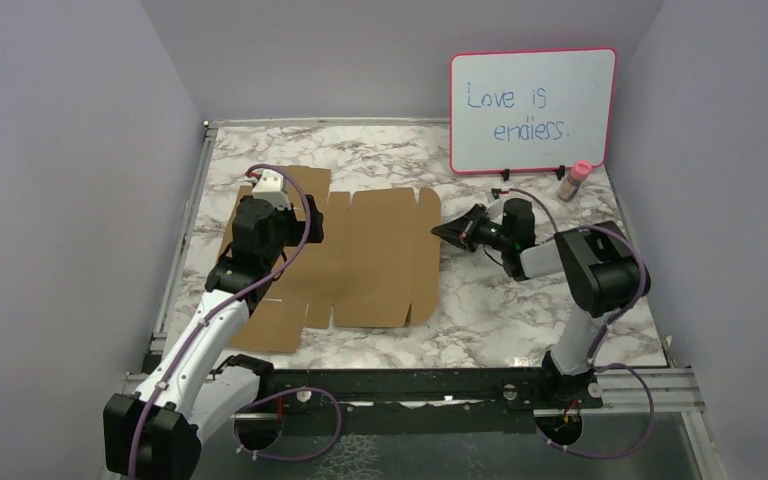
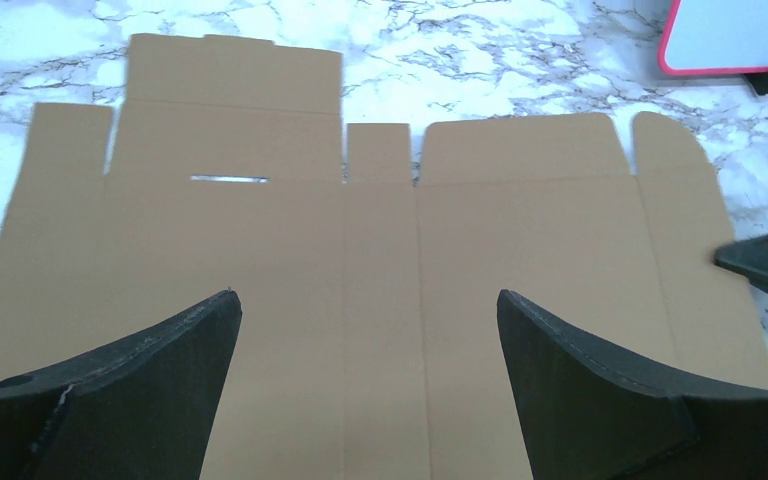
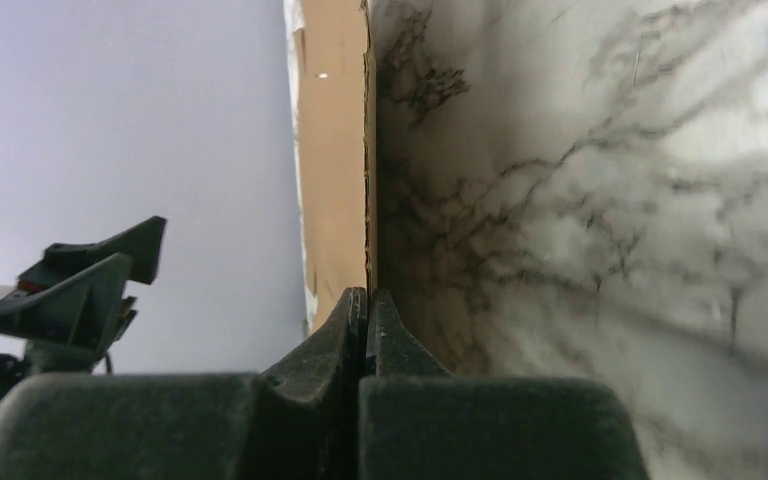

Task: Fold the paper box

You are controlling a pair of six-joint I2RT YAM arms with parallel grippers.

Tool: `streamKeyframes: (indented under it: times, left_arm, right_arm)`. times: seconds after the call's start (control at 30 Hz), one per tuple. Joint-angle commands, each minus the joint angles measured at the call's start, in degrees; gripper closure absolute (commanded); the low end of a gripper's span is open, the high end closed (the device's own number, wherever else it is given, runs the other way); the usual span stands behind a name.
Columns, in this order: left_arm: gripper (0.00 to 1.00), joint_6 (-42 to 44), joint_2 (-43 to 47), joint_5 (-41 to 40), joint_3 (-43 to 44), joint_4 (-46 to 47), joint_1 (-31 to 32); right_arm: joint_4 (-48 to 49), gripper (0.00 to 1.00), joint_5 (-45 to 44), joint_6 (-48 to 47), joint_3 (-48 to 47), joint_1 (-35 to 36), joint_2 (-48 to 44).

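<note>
The sheet's long edge [image 1: 438, 257] is pinched in my right gripper, and the marble [image 1: 470, 295] next to it is uncovered. I should go on pulling the sheet until it lies at a slant.
The paper box [image 1: 370, 260] is a flat brown die-cut cardboard sheet lying on the marble table [image 1: 520, 300]. My left gripper [image 1: 278, 222] hovers over the sheet's left part. In the left wrist view it [image 2: 368, 305] is wide open and empty, with the sheet [image 2: 380, 240] spread below. My right gripper [image 1: 443, 230] lies low and turned sideways, shut on the sheet's right edge. In the right wrist view its closed tips [image 3: 367, 295] grip the cardboard edge [image 3: 335, 150]. The cardboard's edge is pinched between the fingers.
A pink-framed whiteboard [image 1: 532, 110] stands at the back right, with a small pink-capped bottle [image 1: 575, 180] beside it. Grey walls close in on the left, back and right. A metal rail [image 1: 440, 380] runs along the near edge.
</note>
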State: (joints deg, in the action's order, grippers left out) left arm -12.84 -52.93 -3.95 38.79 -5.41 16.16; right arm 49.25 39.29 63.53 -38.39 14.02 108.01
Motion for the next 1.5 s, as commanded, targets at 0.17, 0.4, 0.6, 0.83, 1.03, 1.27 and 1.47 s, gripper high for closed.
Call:
streamKeyframes:
  times: [0.17, 0.4, 0.6, 0.83, 1.03, 1.27, 1.47]
  left_arm:
    - [0.01, -1.9, 2.1, -2.8, 0.4, 1.5, 0.2]
    - [0.01, -4.3, 3.3, -5.9, 0.1, 0.2, 0.2]
    - [0.01, -6.9, 2.8, -7.9, 0.0, -0.5, 0.1]
    - [0.01, -11.3, 4.0, -9.6, -0.5, -1.9, -0.2]
    - [0.01, -15.4, 5.5, -12.2, 0.5, -8.2, -0.3]
    - [0.01, -24.1, 7.5, -12.5, -3.7, -12.3, -0.3]
    - [0.01, -28.5, 6.0, -12.7, -6.9, -13.7, -0.3]
  right_arm:
    - [-6.0, 0.99, -15.5, 4.6, 16.7, -1.4, -25.6]
    - [-17.9, 0.99, -24.5, 6.8, 26.9, -1.4, -44.6]
    - [-31.2, 0.97, -25.7, 6.7, 31.8, -1.3, -60.0]
    - [-43.5, 0.71, -20.4, 0.9, 32.4, -1.2, -66.4]
    - [-57.9, 0.49, -25.3, -11.4, 24.8, -1.2, -69.6]
    - [-61.4, 0.28, -29.8, -28.8, 13.1, -1.2, -63.2]
    - [-54.5, 0.15, -23.4, -38.7, 3.6, -1.2, -48.1]
